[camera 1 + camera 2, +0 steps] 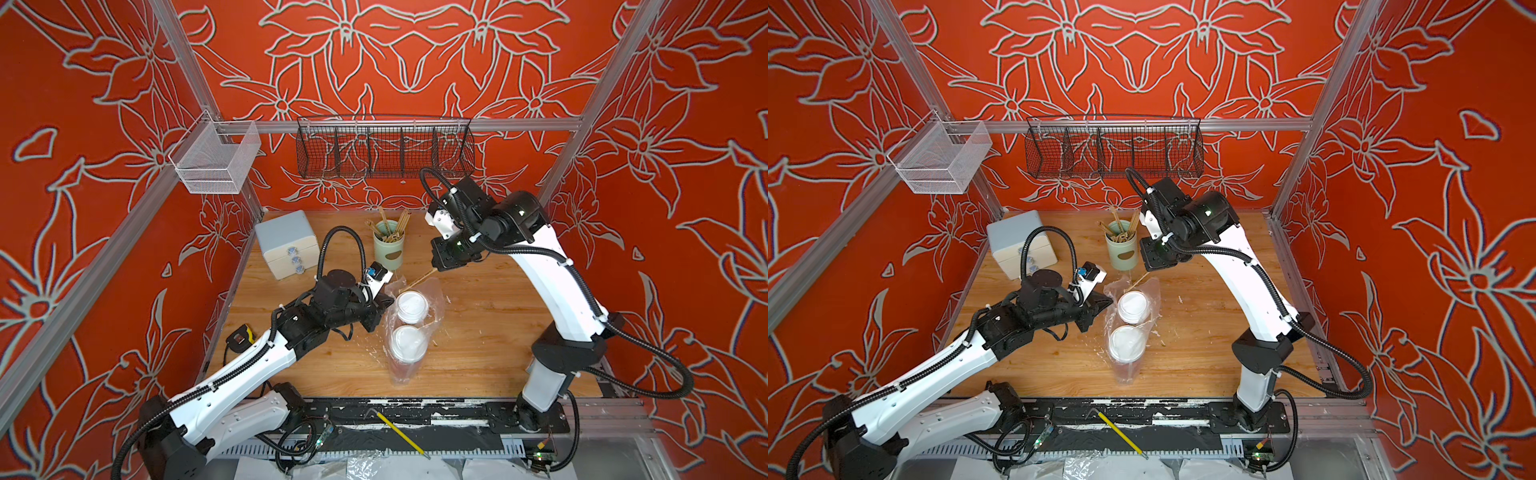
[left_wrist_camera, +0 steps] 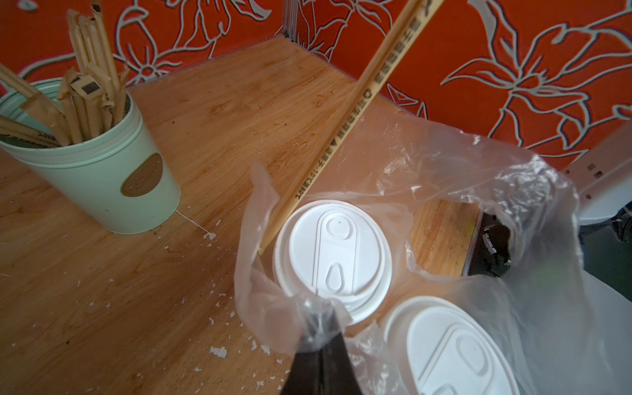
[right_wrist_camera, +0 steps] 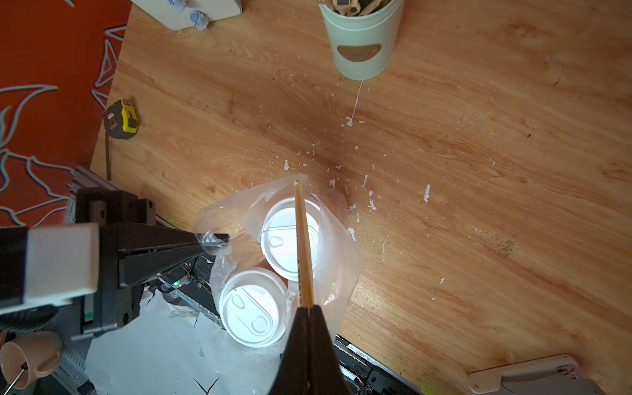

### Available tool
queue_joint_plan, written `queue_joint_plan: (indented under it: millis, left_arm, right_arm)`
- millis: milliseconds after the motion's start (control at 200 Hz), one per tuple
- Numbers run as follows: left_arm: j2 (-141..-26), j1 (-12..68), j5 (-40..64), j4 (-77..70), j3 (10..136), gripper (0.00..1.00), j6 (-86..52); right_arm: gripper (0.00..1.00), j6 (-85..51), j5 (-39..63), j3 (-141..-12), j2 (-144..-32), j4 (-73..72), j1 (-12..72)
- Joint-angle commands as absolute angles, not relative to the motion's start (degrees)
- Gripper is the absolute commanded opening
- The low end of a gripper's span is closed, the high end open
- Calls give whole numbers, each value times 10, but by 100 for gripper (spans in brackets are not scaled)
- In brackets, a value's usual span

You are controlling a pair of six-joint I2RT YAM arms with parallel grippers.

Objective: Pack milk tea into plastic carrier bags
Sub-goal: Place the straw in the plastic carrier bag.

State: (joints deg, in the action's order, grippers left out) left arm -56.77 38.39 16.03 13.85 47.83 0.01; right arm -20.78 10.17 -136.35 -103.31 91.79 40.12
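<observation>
The paper-wrapped straw (image 1: 417, 281) slopes too flat across the bag's opening, so next my right gripper swings in, steepens the straw and releases its tip beside the far lid.
The milk tea is two cups with white dome lids, the far one (image 1: 411, 306) and the near one (image 1: 409, 343), standing side by side inside the plastic carrier bag (image 1: 401, 374). Both top views show mostly lids, and the cup walls are blurred by the plastic. My left gripper (image 2: 318, 307) is shut on a bunched edge of the bag (image 2: 533, 212), left of the far lid (image 2: 337, 253). My right gripper (image 3: 305, 306) is shut on a paper-wrapped straw (image 3: 302, 239), which slants down over the far lid (image 3: 277, 239). The straw's tip is at the bag's mouth.
A pale green holder (image 1: 388, 249) of paper-wrapped straws stands behind the bag. A grey drawer box (image 1: 286, 243) sits at the back left and a tape measure (image 1: 241, 334) at the left edge. White flakes litter the table (image 1: 478, 340). A black wire basket (image 1: 384, 149) hangs on the back rail.
</observation>
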Motion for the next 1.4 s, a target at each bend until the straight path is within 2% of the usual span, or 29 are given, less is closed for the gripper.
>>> queue_joint_plan:
  millis: [0, 330, 515, 866, 1311, 1341, 1396]
  left_arm:
    - [-580, 388, 172, 124, 483, 0, 2]
    - [-583, 387, 175, 122, 486, 0, 4]
    - [-579, 388, 172, 121, 486, 0, 4]
    - [-583, 388, 149, 103, 484, 0, -7]
    - [-581, 388, 138, 88, 479, 0, -11]
    - [-581, 388, 139, 87, 478, 0, -11]
    - [-580, 388, 142, 87, 478, 0, -11]
  right_arm:
    - [0, -190, 116, -1383, -1050, 1021, 403]
    - [0, -181, 112, -1397, -1090, 1021, 416]
    - [0, -171, 113, -1427, -1075, 1021, 416]
    - [0, -158, 93, -1352, -1026, 1021, 416]
    - [0, -146, 110, -1362, -1080, 1021, 416]
    - [6, -146, 111, -1366, -1083, 1021, 417]
    - [7, -146, 112, -1373, -1091, 1021, 418]
